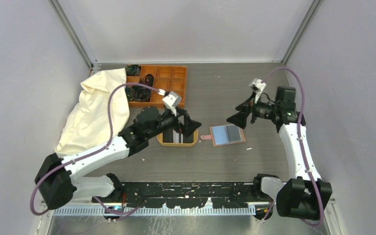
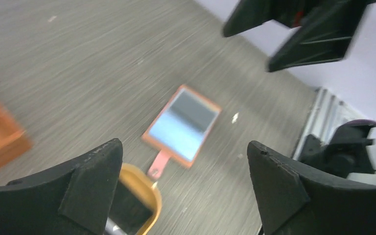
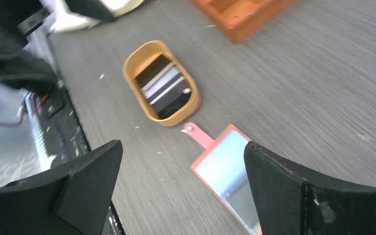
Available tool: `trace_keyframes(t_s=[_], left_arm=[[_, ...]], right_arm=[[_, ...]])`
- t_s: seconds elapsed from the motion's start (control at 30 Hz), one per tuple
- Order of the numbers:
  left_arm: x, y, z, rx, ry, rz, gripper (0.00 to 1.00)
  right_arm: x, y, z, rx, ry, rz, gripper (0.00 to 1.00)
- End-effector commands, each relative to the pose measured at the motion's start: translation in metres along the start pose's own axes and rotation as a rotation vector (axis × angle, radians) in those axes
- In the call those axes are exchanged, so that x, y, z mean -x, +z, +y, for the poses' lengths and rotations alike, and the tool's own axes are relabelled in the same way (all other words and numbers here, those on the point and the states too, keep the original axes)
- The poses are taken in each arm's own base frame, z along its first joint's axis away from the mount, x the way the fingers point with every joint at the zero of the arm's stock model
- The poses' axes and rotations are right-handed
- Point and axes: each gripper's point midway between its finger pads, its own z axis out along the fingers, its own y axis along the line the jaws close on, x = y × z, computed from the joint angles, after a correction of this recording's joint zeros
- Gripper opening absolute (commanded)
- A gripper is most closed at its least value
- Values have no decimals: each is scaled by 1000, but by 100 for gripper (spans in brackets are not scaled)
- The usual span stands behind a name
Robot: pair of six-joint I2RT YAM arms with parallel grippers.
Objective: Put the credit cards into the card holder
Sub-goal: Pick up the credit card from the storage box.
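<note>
The tray's end (image 1: 195,136) by the card holder is blocked by my left gripper, so that gripper should back away and my right gripper should take the pale credit card (image 1: 176,137).
The card holder (image 1: 227,133) lies open and flat at mid table, reddish-brown with a snap tab on its left; its inside shows pale blue on the left and dark grey on the right. It also shows in the left wrist view (image 2: 183,126) and the right wrist view (image 3: 225,169). Several credit cards (image 3: 164,87), black and pale, lie in the oval wooden tray (image 1: 177,143). My left gripper (image 1: 192,125) is open and empty above the tray's right end (image 2: 183,147). My right gripper (image 1: 238,112) is open and empty, raised just behind the holder (image 3: 183,144).
An orange compartment box (image 1: 164,81) with dark items stands at the back left. A cream cloth bag (image 1: 98,107) lies at the left. A black rail (image 1: 186,188) runs along the near edge. Grey walls close in the sides and back.
</note>
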Motion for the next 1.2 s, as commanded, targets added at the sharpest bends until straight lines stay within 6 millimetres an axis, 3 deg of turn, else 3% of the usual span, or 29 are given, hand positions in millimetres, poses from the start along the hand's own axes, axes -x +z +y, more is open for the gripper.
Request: trace_keyframes(t_s=[0.0, 0.07, 0.17, 0.3, 0.43, 0.63, 0.7, 0.8, 0.9, 1.17], left_arm=[[-31, -47, 55, 190, -5, 90, 99], [-40, -69, 74, 273, -27, 119, 100], [-53, -99, 105, 419, -44, 150, 99], [-80, -126, 142, 587, -113, 190, 94], [-109, -133, 153, 633, -231, 205, 88], [-129, -139, 161, 672, -299, 214, 70], [-134, -140, 162, 676, -320, 218, 68], [-142, -138, 160, 661, -356, 219, 66], [-141, -133, 161, 649, -369, 197, 62], [-152, -125, 162, 629, -396, 228, 38]], right_arm=[[3, 37, 41, 143, -183, 113, 99], [-3, 60, 52, 185, -174, 169, 99], [-10, 89, 52, 181, -116, 265, 95], [-38, 133, 57, 160, -26, 399, 87], [-61, 173, 75, 143, 21, 459, 83], [-67, 236, 102, 146, 242, 417, 60], [-68, 253, 108, 122, 281, 399, 57], [-79, 269, 110, 60, 346, 405, 56], [-92, 280, 99, -20, 427, 408, 56], [-113, 291, 84, -143, 472, 434, 50]])
